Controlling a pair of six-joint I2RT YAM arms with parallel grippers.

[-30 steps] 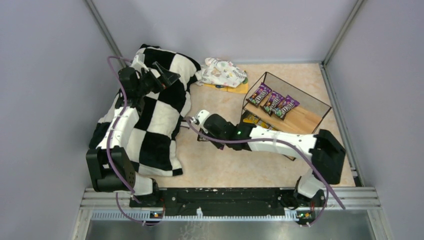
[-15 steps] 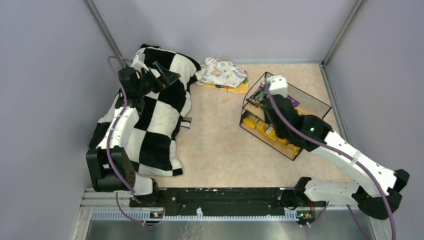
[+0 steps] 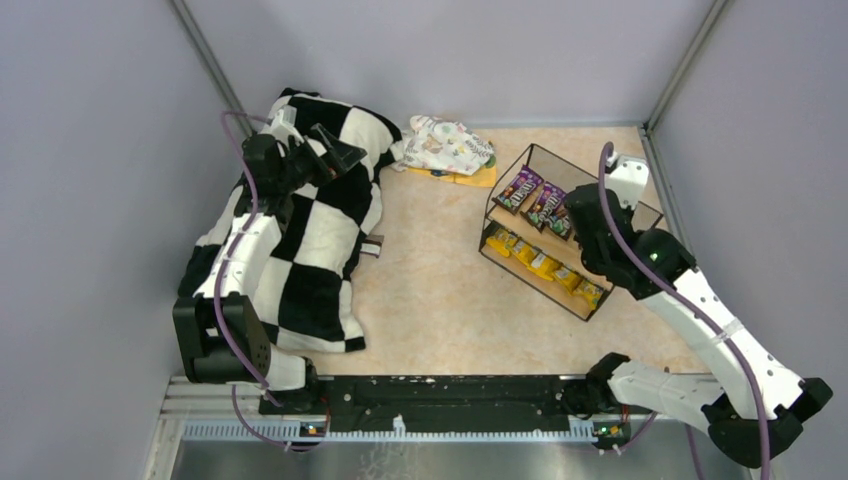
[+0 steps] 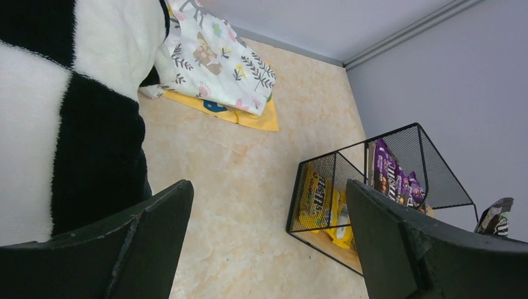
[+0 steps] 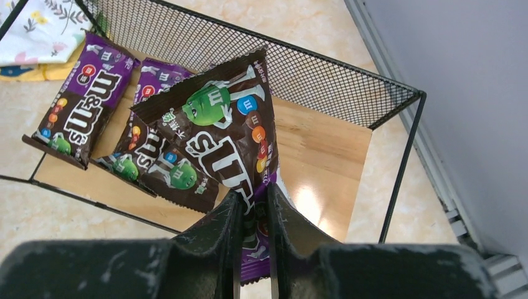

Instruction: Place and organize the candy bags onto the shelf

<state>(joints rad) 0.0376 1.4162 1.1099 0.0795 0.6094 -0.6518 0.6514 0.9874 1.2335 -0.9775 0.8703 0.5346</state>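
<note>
The dark brown candy bag (image 5: 229,121) is face up and the shelf's upper board (image 5: 320,165) is open beside the purple bags. I should keep moving my right gripper down and let go there.
The shelf (image 3: 640,212) is a black wire rack with wooden boards at the right. Three purple candy bags (image 5: 81,115) (image 5: 152,156) lie on its upper board (image 5: 324,137), and yellow candy bags (image 3: 545,265) fill the lower tier. My right gripper (image 5: 254,199) is shut on one end of a dark brown candy bag (image 5: 227,134), which hangs tilted over the upper board beside the purple ones. From above, the right gripper (image 3: 582,215) is over the shelf's right half. My left gripper (image 4: 268,237) is open and empty, raised over the checkered blanket (image 3: 300,230).
A white floral cloth bundle (image 3: 448,145) lies on a flat yellow sheet (image 3: 470,178) to the left of the shelf, near the back wall. A small dark thing (image 3: 372,246) pokes out at the blanket's right edge. Grey walls close in the back and both sides.
My right arm swung from the table's middle beside the blanket over to the shelf, carrying the dark brown candy bag. It now hangs over the upper board. The left arm barely moved.
</note>
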